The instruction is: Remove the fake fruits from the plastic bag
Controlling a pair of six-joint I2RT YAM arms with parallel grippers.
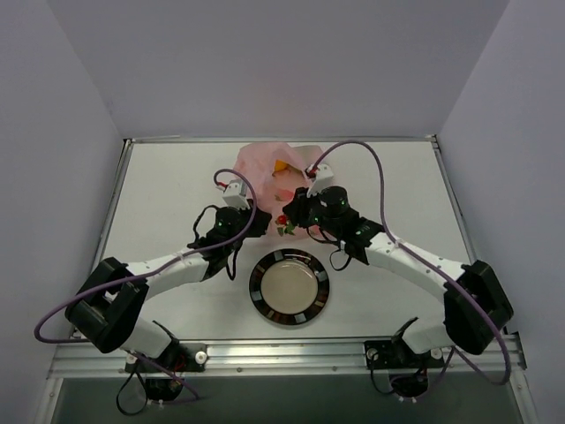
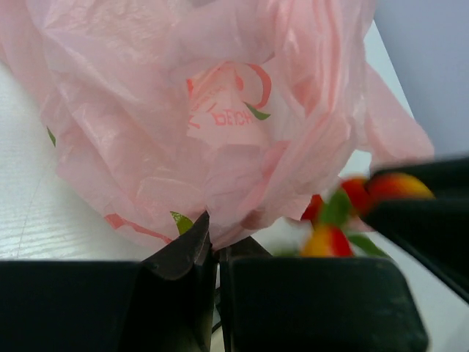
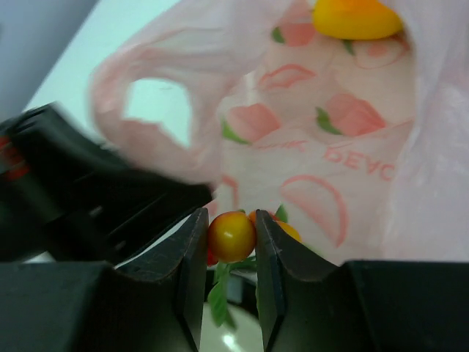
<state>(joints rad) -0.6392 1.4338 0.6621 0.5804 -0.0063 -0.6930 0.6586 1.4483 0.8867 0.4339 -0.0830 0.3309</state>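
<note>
Next, my right gripper puts the berry cluster down on the plate and then lifts the bag's loose edge [image 3: 440, 132], because the orange-yellow fruit [image 1: 281, 165] is deep in the bag.
The pink plastic bag [image 1: 269, 168] lies at the back middle of the table, its mouth open toward me. My left gripper [image 1: 250, 219] is shut on the bag's near edge [image 2: 220, 220]. My right gripper [image 1: 291, 219] is shut on the red-orange berry cluster [image 3: 231, 236] with green leaves, held just outside the bag's mouth; it also shows in the top view [image 1: 282, 221] and the left wrist view [image 2: 344, 213]. The oblong orange-yellow fruit [image 3: 353, 18] lies inside the bag [image 3: 322, 125], also seen from above [image 1: 282, 166]. The round green fruit is hidden.
A round dark-rimmed plate [image 1: 258, 284] with a cream centre sits on the table just in front of both grippers. Grey walls close in the table on the left, back and right.
</note>
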